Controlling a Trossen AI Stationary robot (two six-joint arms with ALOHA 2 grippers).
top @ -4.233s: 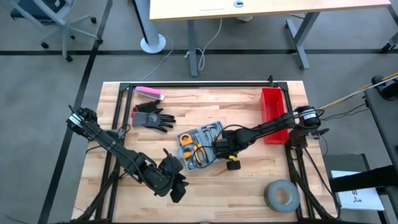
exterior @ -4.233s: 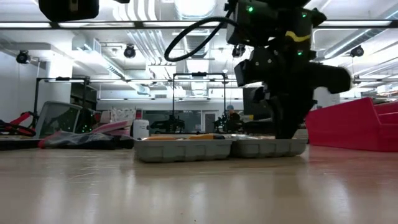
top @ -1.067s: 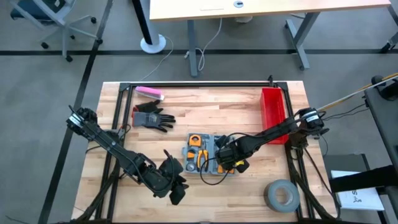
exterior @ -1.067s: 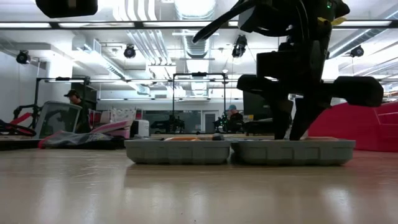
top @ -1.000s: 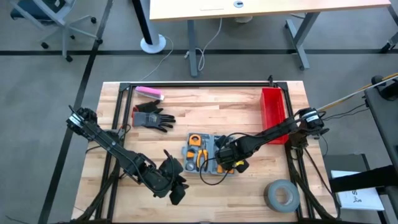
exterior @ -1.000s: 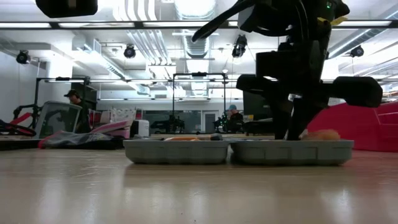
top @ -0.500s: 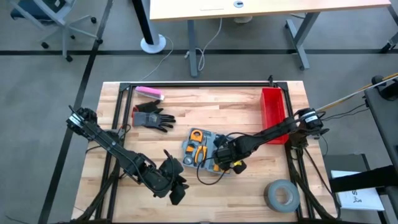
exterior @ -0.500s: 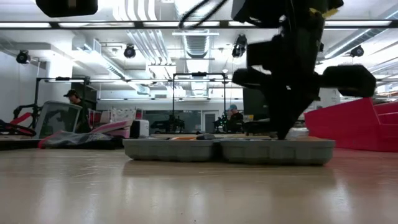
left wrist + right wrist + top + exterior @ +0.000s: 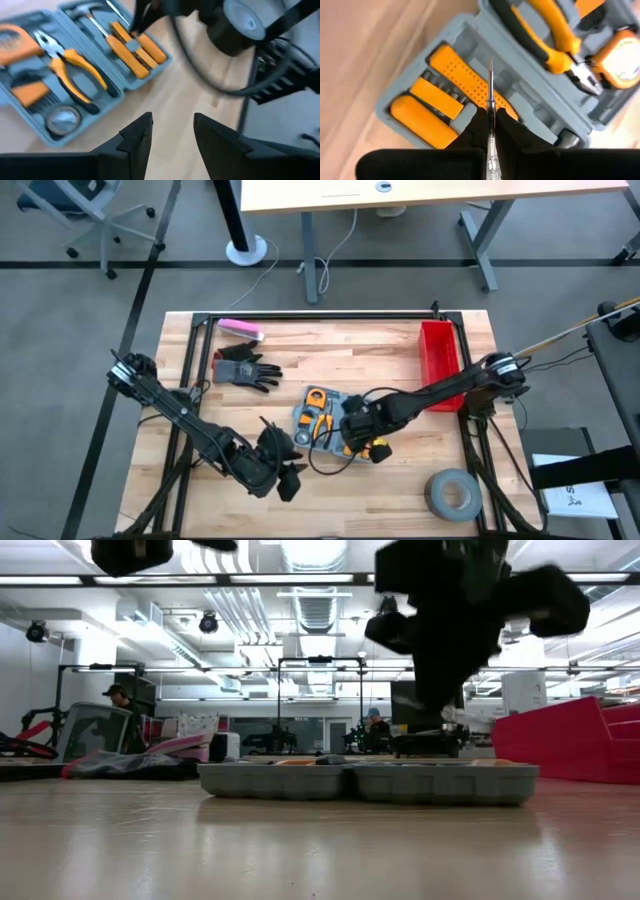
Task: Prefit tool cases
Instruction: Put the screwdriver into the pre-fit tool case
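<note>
My right gripper is on the screwdriver's thin shaft (image 9: 490,85) and the clear handle (image 9: 492,164) is free. My open left gripper should go on to that handle before it closes there.
The grey-blue tool case (image 9: 322,420) lies open and flat on the wooden table, both halves on their backs (image 9: 365,782). Its slots hold orange-handled pliers, screwdrivers and a tape measure (image 9: 520,75). My right gripper (image 9: 348,434) hangs above the case's right half (image 9: 438,700), shut on a slim screwdriver (image 9: 490,85). My left gripper (image 9: 290,475) hovers near the table's near edge, left of the case. It is open (image 9: 172,125) and faces the case (image 9: 75,65). My right gripper pinches the slim screwdriver between its two fingers (image 9: 479,125), where the thin metal shaft (image 9: 490,107) meets a clear handle. The fingers come from above. The bare shaft sticks out past the fingertips over the case. The tool is lifted clear of the case (image 9: 458,717).
A red bin (image 9: 438,360) stands at the table's right side. Black gloves (image 9: 245,370) and a pink object (image 9: 240,329) lie at the far left. A grey tape roll (image 9: 452,492) sits at the near right corner. Bare wood lies along the near edge.
With my right gripper down in its right half, the case slid a little toward the table's left and turned slightly. My right gripper then rose from the case, carrying the slim screwdriver up. My left gripper shifted slightly toward the case.
</note>
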